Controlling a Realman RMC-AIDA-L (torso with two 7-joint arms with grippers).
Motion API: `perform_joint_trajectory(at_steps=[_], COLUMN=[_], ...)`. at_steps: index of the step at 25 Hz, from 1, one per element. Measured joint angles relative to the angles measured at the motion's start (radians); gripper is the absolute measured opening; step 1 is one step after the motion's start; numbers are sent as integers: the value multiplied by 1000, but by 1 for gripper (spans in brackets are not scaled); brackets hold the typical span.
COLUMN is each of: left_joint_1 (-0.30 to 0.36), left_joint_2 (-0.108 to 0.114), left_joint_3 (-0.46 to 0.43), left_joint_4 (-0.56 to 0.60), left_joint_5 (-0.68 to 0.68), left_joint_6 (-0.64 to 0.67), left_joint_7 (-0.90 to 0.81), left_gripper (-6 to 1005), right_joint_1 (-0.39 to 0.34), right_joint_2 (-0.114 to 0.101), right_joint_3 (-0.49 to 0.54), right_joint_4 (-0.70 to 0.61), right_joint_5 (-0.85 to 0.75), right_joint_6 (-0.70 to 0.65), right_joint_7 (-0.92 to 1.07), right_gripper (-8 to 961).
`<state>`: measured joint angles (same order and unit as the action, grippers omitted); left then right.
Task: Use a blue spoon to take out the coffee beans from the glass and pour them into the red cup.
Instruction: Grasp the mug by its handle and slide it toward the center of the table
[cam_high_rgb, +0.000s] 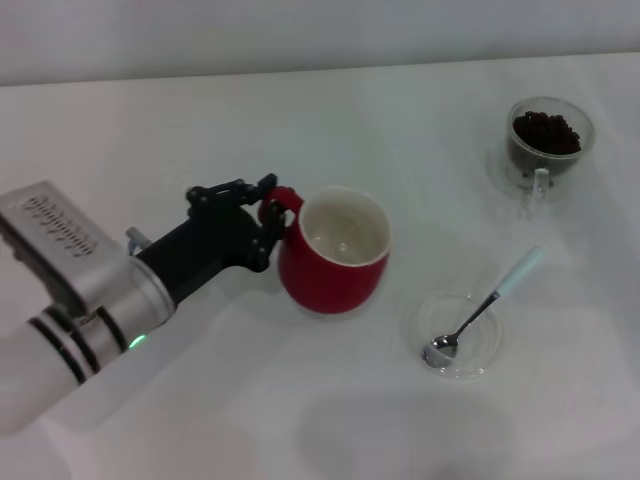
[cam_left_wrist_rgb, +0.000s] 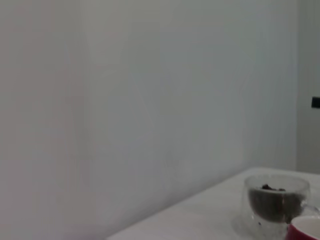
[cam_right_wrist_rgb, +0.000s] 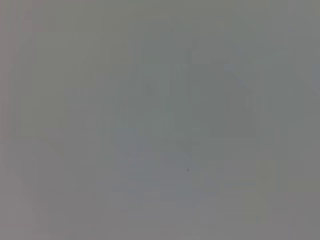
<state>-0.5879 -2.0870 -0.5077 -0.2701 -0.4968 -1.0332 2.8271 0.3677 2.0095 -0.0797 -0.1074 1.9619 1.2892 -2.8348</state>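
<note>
My left gripper should go on toward the saucer before it lets go of the cup beside it, as it has the red cup upright (cam_high_rgb: 335, 250) by its handle and there is open space before the saucer (cam_high_rgb: 398, 308).
The red cup (cam_high_rgb: 333, 252) is held upright just above the table near the middle, its white inside showing no beans. My left gripper (cam_high_rgb: 268, 222) is at the cup's red loop handle, fingers shut around it. The blue spoon (cam_high_rgb: 484, 307) lies with its metal bowl in a flat clear saucer (cam_high_rgb: 455, 333), its pale handle pointing toward the far right. The glass (cam_high_rgb: 547, 143) of coffee beans (cam_high_rgb: 546, 131) sits at the far right. The left wrist view shows the glass (cam_left_wrist_rgb: 276, 201) with beans (cam_left_wrist_rgb: 272, 188) and a sliver of the red cup's rim (cam_left_wrist_rgb: 305, 229). My right gripper is out of view.
The white table (cam_high_rgb: 200, 400) meets a pale wall at the far edge. The left arm's grey and black forearm (cam_high_rgb: 90, 290) crosses the near left corner. The right wrist view shows only a plain grey surface.
</note>
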Motion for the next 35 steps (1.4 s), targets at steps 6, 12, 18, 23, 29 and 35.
perform_joint_trajectory(at_steps=[6, 12, 18, 23, 29, 35], left_joint_1=[-13, -31, -40, -39, -32, -29], left_joint_2=[-3, -2, -2, -2, -2, -4], left_joint_3=[-9, -10, -5, -3, -2, -1], left_joint_4=[-28, -50, -81, -95, -98, -110], left_joint_5=[18, 18, 19, 21, 64, 73], left_joint_6=[80, 149, 207, 226, 227, 268], left_joint_7=[0, 0, -1, -1, -2, -2], left_gripper=[194, 194, 193, 194, 192, 176], right_joint_1=[-2, -3, -3, -3, -3, -3], right_joint_2=[0, -1, -2, -2, -2, -2], right_joint_3=[0, 0, 0, 0, 0, 1], right_joint_4=[0, -1, -5, -8, -9, -9], right_joint_5=[0, 0, 0, 0, 0, 0], right_joint_6=[1, 0, -2, -5, -5, -5], right_joint_7=[0, -2, -4, -4, -6, -5], right_gripper=[822, 821, 820, 820, 819, 818])
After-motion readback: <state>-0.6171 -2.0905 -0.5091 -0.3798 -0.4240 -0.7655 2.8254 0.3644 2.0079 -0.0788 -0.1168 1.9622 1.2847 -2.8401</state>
